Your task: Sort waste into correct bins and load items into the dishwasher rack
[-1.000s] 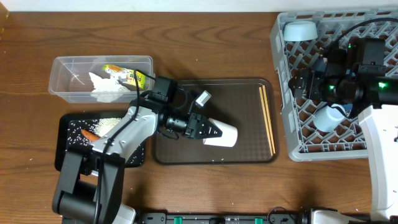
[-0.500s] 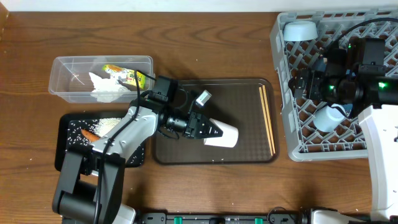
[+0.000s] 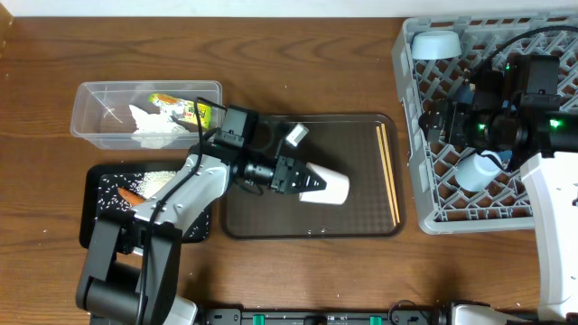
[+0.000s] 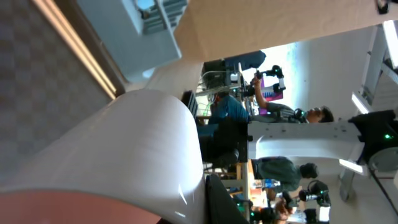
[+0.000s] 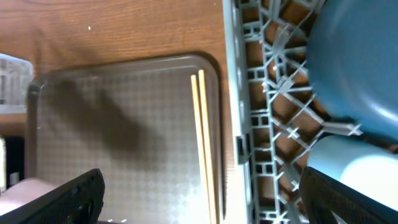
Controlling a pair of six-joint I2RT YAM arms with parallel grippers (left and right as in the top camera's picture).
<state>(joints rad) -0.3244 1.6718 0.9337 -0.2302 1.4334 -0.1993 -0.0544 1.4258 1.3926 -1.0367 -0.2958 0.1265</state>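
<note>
The white cup is in my left gripper over the serving tray, short of the dishwasher rack, so my right gripper should take the cup by its loose end (image 3: 342, 189).
My left gripper (image 3: 305, 180) is shut on the white cup (image 3: 330, 185), which lies tilted over the brown serving tray (image 3: 361, 221). In the left wrist view the cup (image 4: 124, 155) fills only the lower left, with one dark finger (image 4: 224, 202) against its wall. The chopsticks (image 3: 390, 171) lie on the tray's right side. My right gripper (image 3: 433, 120) hangs open over the left edge of the dishwasher rack (image 3: 423, 215) with nothing in it; the right wrist view shows it (image 5: 208, 194) above the chopsticks (image 5: 202, 143). A small light-blue bowl (image 3: 435, 42), a pale-blue cup (image 3: 476, 169) and a dark-blue bowl (image 5: 354, 62) sit in the rack.
The clear tub (image 3: 88, 116) at the left holds white tissue (image 3: 153, 128) and a green-yellow foil wrapper (image 3: 181, 108). Below it the black tray (image 3: 95, 221) holds rice (image 3: 158, 181) and a carrot piece (image 3: 133, 195). My right arm covers much of the rack.
My left gripper has shifted the white cup a little to the right and towards the far side of the tray. The right arm has not moved.
</note>
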